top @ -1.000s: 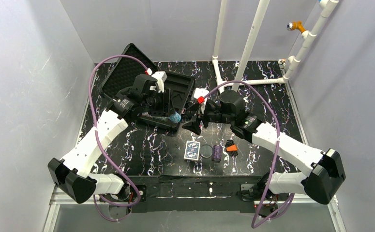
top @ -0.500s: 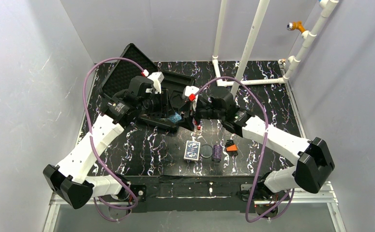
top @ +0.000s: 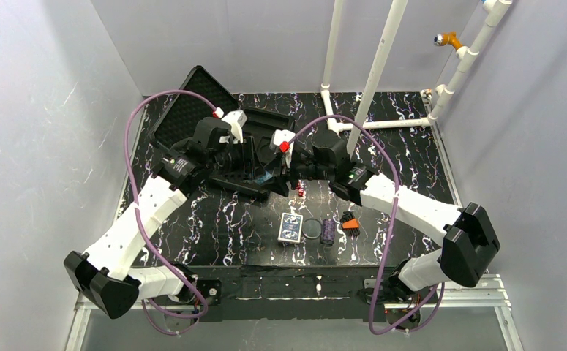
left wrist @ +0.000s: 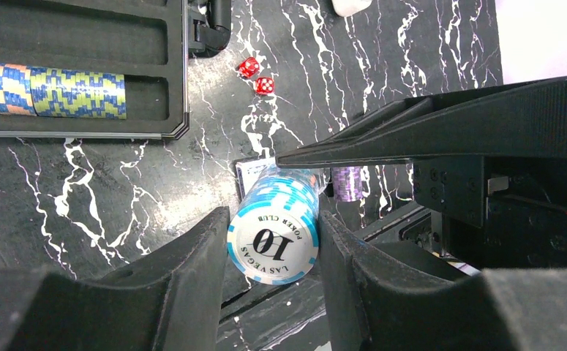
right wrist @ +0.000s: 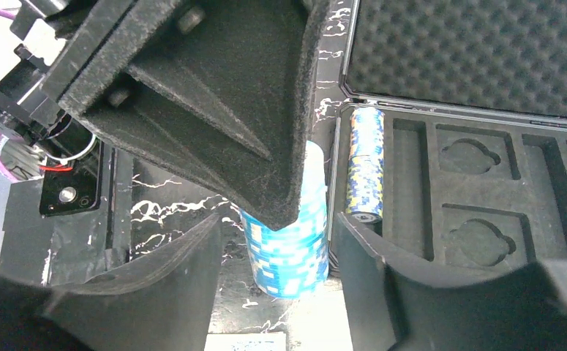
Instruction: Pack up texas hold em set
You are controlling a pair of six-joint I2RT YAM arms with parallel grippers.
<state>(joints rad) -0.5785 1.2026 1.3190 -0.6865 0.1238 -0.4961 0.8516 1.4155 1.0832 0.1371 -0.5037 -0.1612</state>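
Observation:
My left gripper has the teal roll end-on. My right gripper should grab it across its side first and then lay it flat in the tray.
The open black case lies at the back left, its foam lid laid back. One blue-and-yellow chip roll lies in the moulded tray. My left gripper is shut on a teal chip roll, held above the table by the case's front edge. My right gripper straddles the same teal roll from the other side, open, with a gap at each finger. The blue-backed card deck, round disc and purple roll lie near the front.
Two red dice lie on the marbled table right of the case. A small orange-and-black object sits beside the purple roll. White pipes stand at the back right. Both grippers crowd together at the case's front right corner.
My right arm has swung left to the teal roll held by the left gripper, and its jaws have narrowed around it. The left gripper kept its grip and shifted slightly.

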